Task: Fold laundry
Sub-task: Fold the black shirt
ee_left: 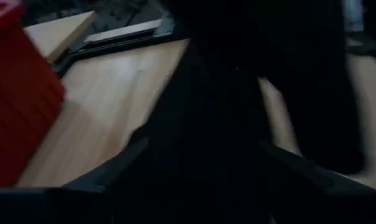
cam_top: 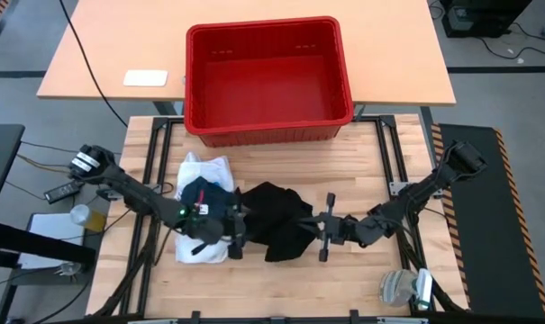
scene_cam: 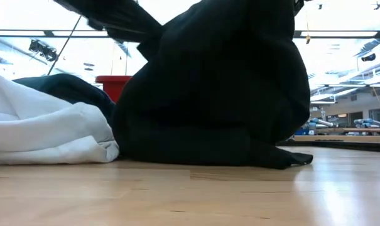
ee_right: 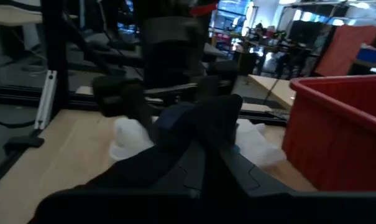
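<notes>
The black garment (cam_top: 277, 207) should stretch out into a long span when I pull my grippers apart, because its cloth lies bunched up (cam_top: 279, 236) between them.
A black garment (cam_top: 274, 220) lies bunched at the table's middle, its bottom on the wood (scene_cam: 208, 150) and its top drawn up out of the low view. My right gripper (cam_top: 320, 225) is at its right side, shut on it. At its left side is my left gripper (cam_top: 239, 223), open, with black cloth (ee_left: 225, 106) between its wide-spread fingers. Left of the black garment lies a white shirt (cam_top: 204, 243), with a dark blue piece (cam_top: 204, 193) on top of it. My left gripper stands level at the black garment's left side with cloth between its open fingers; I cannot tell whether they touch it. My right gripper pinches a bunch of the garment's right side (ee_right: 209, 121) between its two fingers. It comes level from the table's right. The held part is raised and the garment's bottom stays on the table.
A red plastic crate (cam_top: 267, 126) stands at the table's far edge, close behind the clothes. Bare wood (cam_top: 281, 288) shows along the near edge and on the right (cam_top: 362, 171).
</notes>
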